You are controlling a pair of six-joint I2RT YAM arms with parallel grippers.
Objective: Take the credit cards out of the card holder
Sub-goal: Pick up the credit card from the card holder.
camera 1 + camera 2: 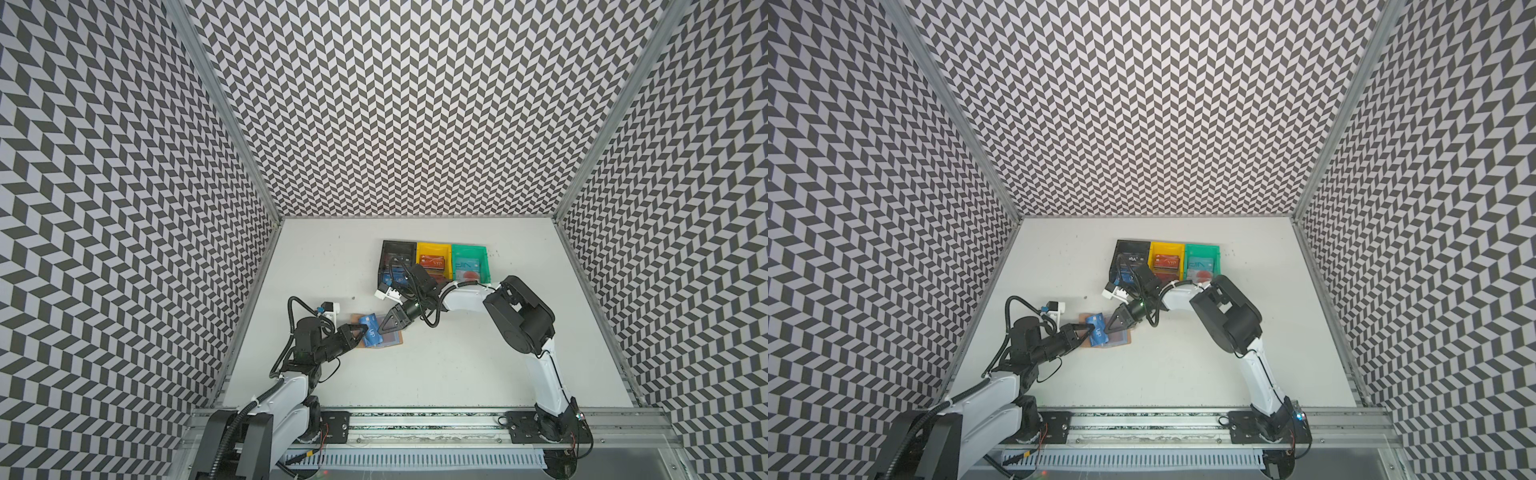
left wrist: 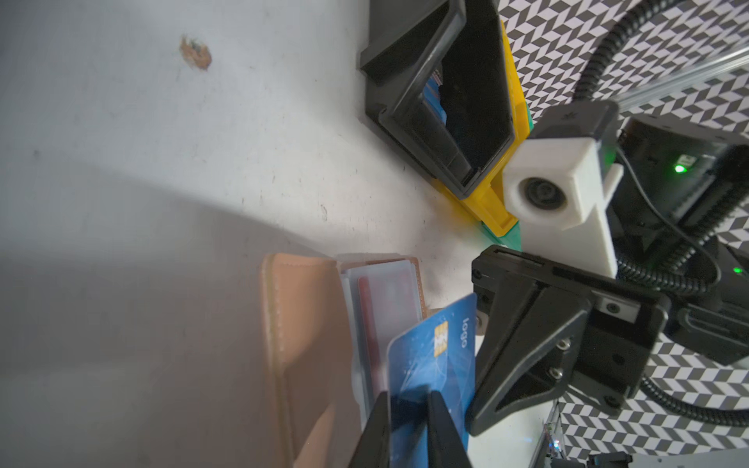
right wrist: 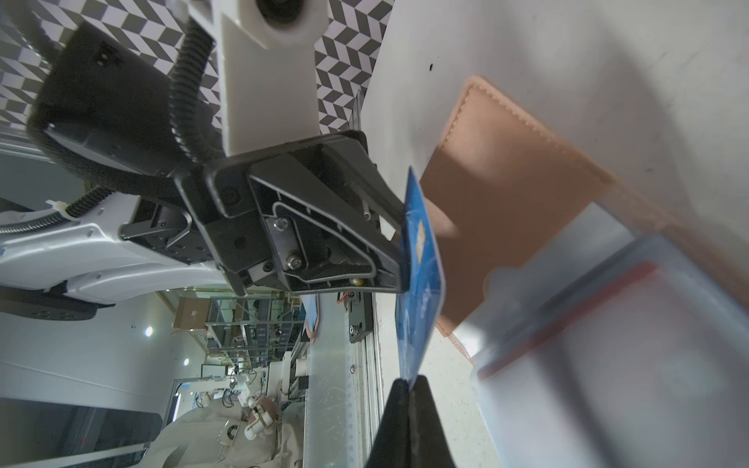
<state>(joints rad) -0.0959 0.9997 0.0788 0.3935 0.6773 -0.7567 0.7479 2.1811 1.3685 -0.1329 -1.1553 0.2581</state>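
Note:
Only the blue card's edge (image 2: pixel 469 378) touches my right gripper's fingers, so my right gripper should open, move back and grab the card (image 2: pixel 464 323) as my left gripper lifts it.
The tan card holder (image 1: pixel 397 338) (image 1: pixel 1126 338) lies open on the white table, left of centre. A blue credit card (image 1: pixel 372 332) (image 2: pixel 433 356) (image 3: pixel 421 283) stands above it, clear of the sleeves. My left gripper (image 1: pixel 365 329) (image 2: pixel 409 413) is shut on one end of this card. My right gripper (image 1: pixel 380 331) (image 3: pixel 409 384) is shut on the opposite corner. Another card with a red stripe (image 2: pixel 381 316) sits inside a pale clear sleeve (image 3: pixel 608 364) of the holder (image 2: pixel 304 344).
Three bins stand side by side behind the holder: black (image 1: pixel 399 242), yellow (image 1: pixel 434 245) and green (image 1: pixel 469 248), each with cards inside. The right arm's wrist hangs just in front of the black bin. Patterned walls close in the left, right and back edges.

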